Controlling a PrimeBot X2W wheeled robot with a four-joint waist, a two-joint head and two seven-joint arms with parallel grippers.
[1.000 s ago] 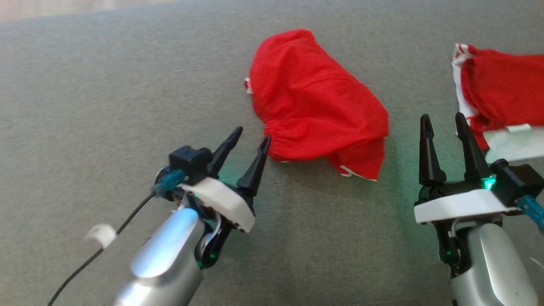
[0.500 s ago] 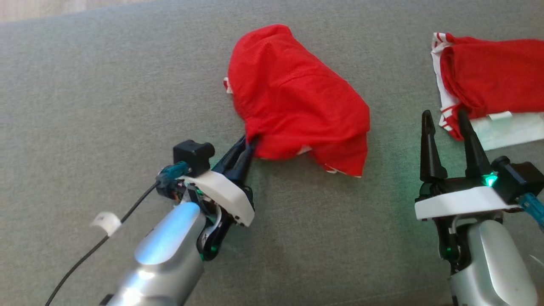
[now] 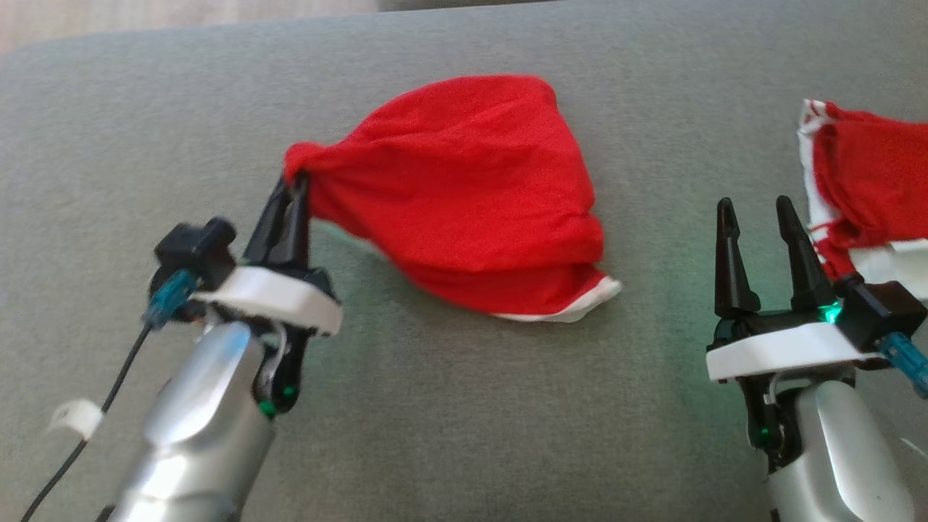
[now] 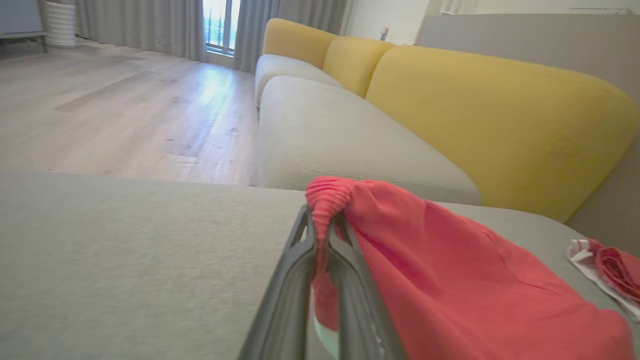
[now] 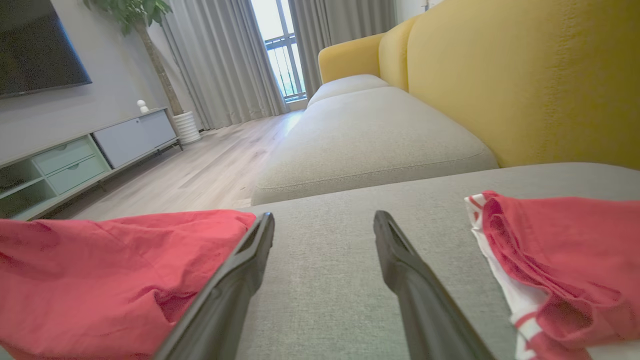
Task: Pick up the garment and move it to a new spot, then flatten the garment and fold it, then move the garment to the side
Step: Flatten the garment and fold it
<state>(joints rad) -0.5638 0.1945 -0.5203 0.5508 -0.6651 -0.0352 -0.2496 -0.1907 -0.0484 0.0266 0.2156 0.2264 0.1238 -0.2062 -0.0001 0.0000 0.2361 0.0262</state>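
The white hem (image 3: 570,307) shows a little from under the red garment (image 3: 474,191), so I expect more of the hem to come into sight along the garment's near edge when I pull the garment.
The red garment (image 3: 471,188) with a white hem lies bunched on the grey cushion (image 3: 464,406). My left gripper (image 3: 293,185) is shut on its gathered left corner, which is lifted and stretched out to the left. In the left wrist view the fabric (image 4: 450,280) is pinched between the two dark fingers of the left gripper (image 4: 325,220). My right gripper (image 3: 754,206) stands open at the lower right, apart from the garment, nothing between its fingers. In the right wrist view the right gripper (image 5: 322,220) points at bare cushion, with the garment (image 5: 100,270) to its left.
A second red and white cloth (image 3: 863,181) lies at the right edge, close to my right gripper, seen too as the cloth (image 5: 560,260). Yellow backrests (image 4: 500,115) line the sofa's far side. Wooden floor (image 4: 125,110) lies past the cushion's edge.
My left gripper shut on the garment's near edge, then pulled it left and up, stretching the cloth. The right gripper stayed open and still. The head camera shifted a little.
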